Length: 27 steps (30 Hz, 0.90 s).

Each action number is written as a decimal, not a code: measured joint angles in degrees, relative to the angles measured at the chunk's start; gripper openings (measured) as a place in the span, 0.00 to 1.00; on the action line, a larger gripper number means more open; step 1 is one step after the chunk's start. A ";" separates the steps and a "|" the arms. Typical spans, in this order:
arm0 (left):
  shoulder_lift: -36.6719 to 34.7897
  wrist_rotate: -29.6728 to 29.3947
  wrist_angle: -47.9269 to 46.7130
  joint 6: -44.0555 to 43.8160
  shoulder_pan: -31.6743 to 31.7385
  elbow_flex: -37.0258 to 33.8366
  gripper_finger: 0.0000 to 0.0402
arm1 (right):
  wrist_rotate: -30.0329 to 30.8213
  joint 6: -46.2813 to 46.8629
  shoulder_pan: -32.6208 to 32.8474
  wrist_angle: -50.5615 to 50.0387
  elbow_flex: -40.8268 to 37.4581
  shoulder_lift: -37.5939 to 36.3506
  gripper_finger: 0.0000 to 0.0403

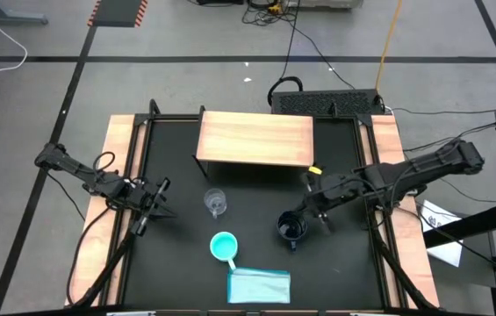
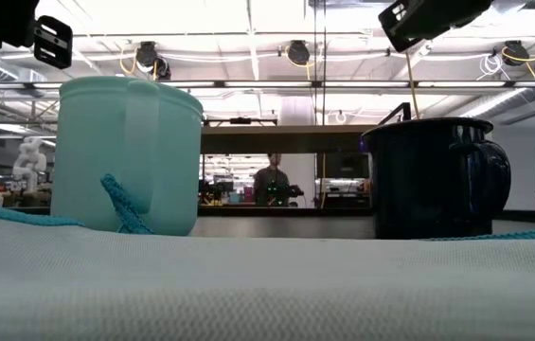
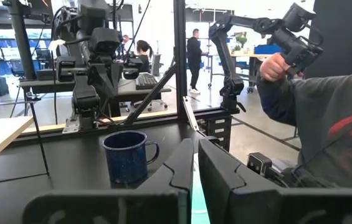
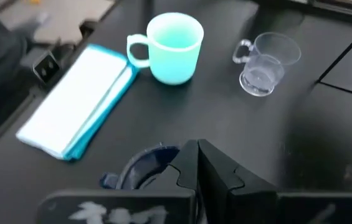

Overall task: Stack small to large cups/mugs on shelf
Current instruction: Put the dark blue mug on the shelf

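The robot's right gripper hangs closed and slanted above the navy mug's rim (image 1: 291, 217), so it should open, tip steeper and lower its fingers astride the mug's side (image 1: 304, 224).
The light-wood shelf (image 1: 256, 139) stands at the table's far middle. In front of it, the clear glass cup (image 1: 216, 204) stands upright on its base. The turquoise mug (image 1: 223, 247) stands nearer the front edge, and the dark navy mug (image 1: 291, 228) is to its right. My right gripper (image 1: 303, 211) is shut and hangs slanting down just above the navy mug's far-right rim (image 4: 144, 168), clear of it in the low view (image 2: 428, 19). My left gripper (image 1: 158, 200) waits level at the table's left, its fingers (image 3: 185, 162) a narrow gap apart with nothing between them.
A folded light blue cloth (image 1: 259, 285) lies at the front edge beside the turquoise mug. Wooden strips (image 1: 120, 175) edge the black table. Beyond the table's front edge a person (image 3: 325, 112) holds a control handle. Bare black tabletop lies between the cups and the shelf.
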 joint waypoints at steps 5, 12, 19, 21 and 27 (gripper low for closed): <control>0.00 0.00 -0.01 -0.07 0.00 0.00 0.07 | 0.90 -4.81 0.21 -4.61 3.96 3.69 0.00; 0.00 0.00 -0.27 0.02 0.00 -0.02 0.07 | 5.99 -10.90 0.74 -12.91 10.76 11.86 0.00; 0.12 -0.02 -1.41 -0.15 0.00 -0.01 0.07 | 5.99 -12.31 -0.81 -15.25 12.24 15.79 0.00; 0.22 -0.01 -1.51 -0.16 0.00 -0.02 0.07 | 5.97 -11.96 -1.61 -15.52 12.28 16.11 0.00; 0.20 -0.02 -2.14 -0.18 0.00 0.00 0.07 | 5.73 -10.52 -3.15 -19.02 12.28 16.22 0.00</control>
